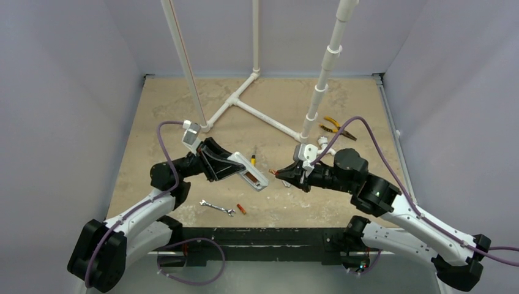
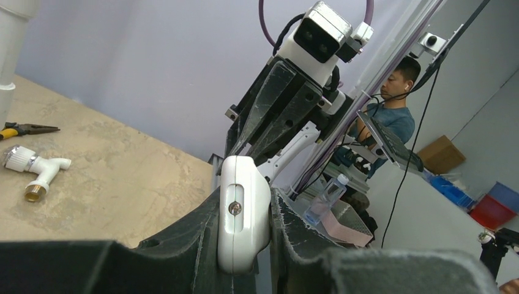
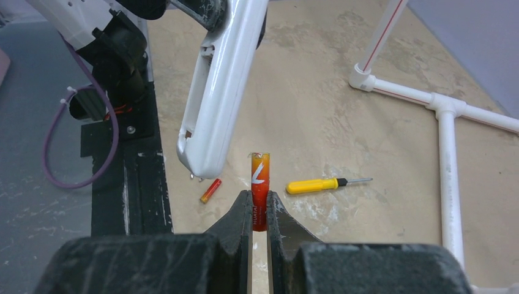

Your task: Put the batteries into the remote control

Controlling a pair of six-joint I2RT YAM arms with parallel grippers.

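Observation:
The remote control's battery slot (image 1: 251, 177) is edge-on to the battery in the robot's right gripper, so the left gripper should first turn the slot toward the battery (image 1: 272, 172).
My left gripper (image 1: 235, 166) is shut on the white remote control (image 1: 250, 174) and holds it tilted above the table; in the left wrist view the remote's end (image 2: 243, 211) sits clamped between the fingers. An orange-red battery (image 3: 259, 187) points left, held roughly level in my right gripper (image 3: 259, 199), which is shut on it. The battery's tip (image 1: 272, 171) points at the remote's free end (image 3: 205, 147) from a short gap away. A second battery (image 1: 241, 209) lies on the table below the remote and also shows in the right wrist view (image 3: 210, 190).
A silver wrench (image 1: 217, 208) lies near the front edge. A yellow-handled screwdriver (image 1: 253, 160) lies behind the remote. White PVC pipes (image 1: 257, 110) stand at the back, with pliers (image 1: 336, 127) and a white tap fitting (image 2: 33, 168) at the right.

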